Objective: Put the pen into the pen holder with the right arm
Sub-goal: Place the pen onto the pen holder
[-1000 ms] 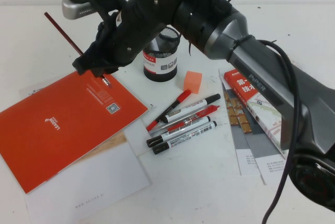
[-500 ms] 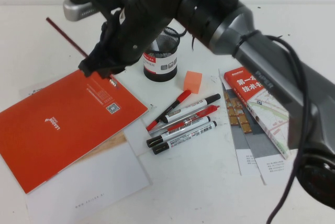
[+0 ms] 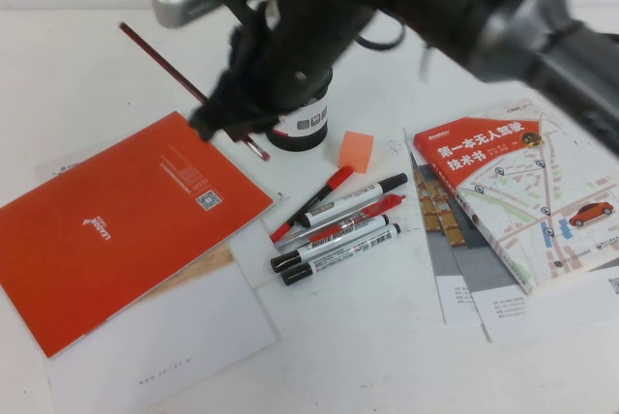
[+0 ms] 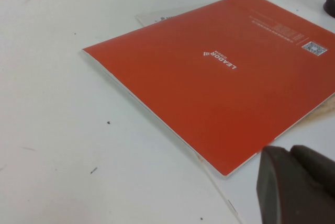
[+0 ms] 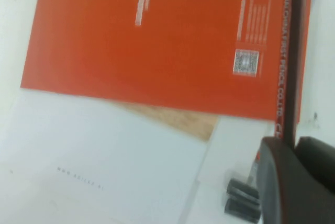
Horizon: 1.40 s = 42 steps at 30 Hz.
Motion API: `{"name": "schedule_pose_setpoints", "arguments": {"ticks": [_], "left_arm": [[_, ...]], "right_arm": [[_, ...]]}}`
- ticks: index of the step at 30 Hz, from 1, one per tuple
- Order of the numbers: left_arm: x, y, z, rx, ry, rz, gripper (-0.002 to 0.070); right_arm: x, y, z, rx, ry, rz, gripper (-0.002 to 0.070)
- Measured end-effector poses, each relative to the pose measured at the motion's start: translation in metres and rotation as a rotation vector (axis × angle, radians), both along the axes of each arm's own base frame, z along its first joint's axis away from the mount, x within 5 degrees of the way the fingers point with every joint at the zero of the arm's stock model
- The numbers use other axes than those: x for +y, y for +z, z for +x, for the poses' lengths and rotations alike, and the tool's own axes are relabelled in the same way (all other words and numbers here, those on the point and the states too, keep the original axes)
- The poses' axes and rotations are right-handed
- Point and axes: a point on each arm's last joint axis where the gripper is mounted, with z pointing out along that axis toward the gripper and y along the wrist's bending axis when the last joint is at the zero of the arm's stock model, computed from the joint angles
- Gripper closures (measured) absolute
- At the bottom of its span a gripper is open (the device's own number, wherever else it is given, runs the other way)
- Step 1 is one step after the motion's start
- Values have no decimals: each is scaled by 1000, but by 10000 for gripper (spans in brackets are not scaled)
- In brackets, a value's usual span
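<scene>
My right gripper should turn the pen upright over the pen holder's opening before lowering it, since it slants with its pale end (image 3: 263, 154) outside the pen holder.
My right gripper (image 3: 230, 127) is shut on the pencil (image 3: 164, 68), a thin dark red stick. It holds the pencil tilted above the table, with the pale tip (image 3: 263, 155) low beside the pen holder (image 3: 308, 126). The holder is a black mesh cup with a white and red label, and my arm hides most of it. In the right wrist view the pencil (image 5: 290, 51) runs over the orange notebook down into the fingers (image 5: 277, 182). My left gripper (image 4: 296, 187) is shut and empty, low over the table near the notebook's corner. It is not in the high view.
An orange notebook (image 3: 126, 221) lies on white paper (image 3: 164, 337) at the left. Several markers (image 3: 338, 221) lie in front of the holder and an orange cube (image 3: 356, 150) sits beside it. A map book (image 3: 522, 192) and leaflets lie at the right.
My right arm has moved right with the pencil in its gripper. The pencil tip has left the notebook's corner and now sits beside the holder, which the arm now mostly covers.
</scene>
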Motion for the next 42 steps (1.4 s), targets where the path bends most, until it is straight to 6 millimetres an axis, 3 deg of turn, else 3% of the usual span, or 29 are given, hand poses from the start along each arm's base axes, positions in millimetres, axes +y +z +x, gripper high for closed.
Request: {"name": "schedule_pose_setpoints", "arguments": {"ticks": [4,9,15,19,22,25,32,42], "left_arm": [[0,0,0,0,0,0,678],[0,0,0,0,0,0,678],[0,0,0,0,0,0,678],[0,0,0,0,0,0,678],[0,0,0,0,0,0,678],[0,0,0,0,0,0,678],[0,0,0,0,0,0,678],[0,0,0,0,0,0,678]], "right_arm": [[-19,-10,-18,-43,-32,54,667],[-48,-16,-43,-244,-125,295,667],[-68,-35,-46,-601,-203,603,667],[-74,-39,-31,-859,-179,724,667],[-76,-46,-11,-947,-182,780,667],[-76,-60,12,-918,-224,818,667],[-68,-113,70,-795,-338,895,667],[-46,-158,107,-727,-355,837,662]]}}
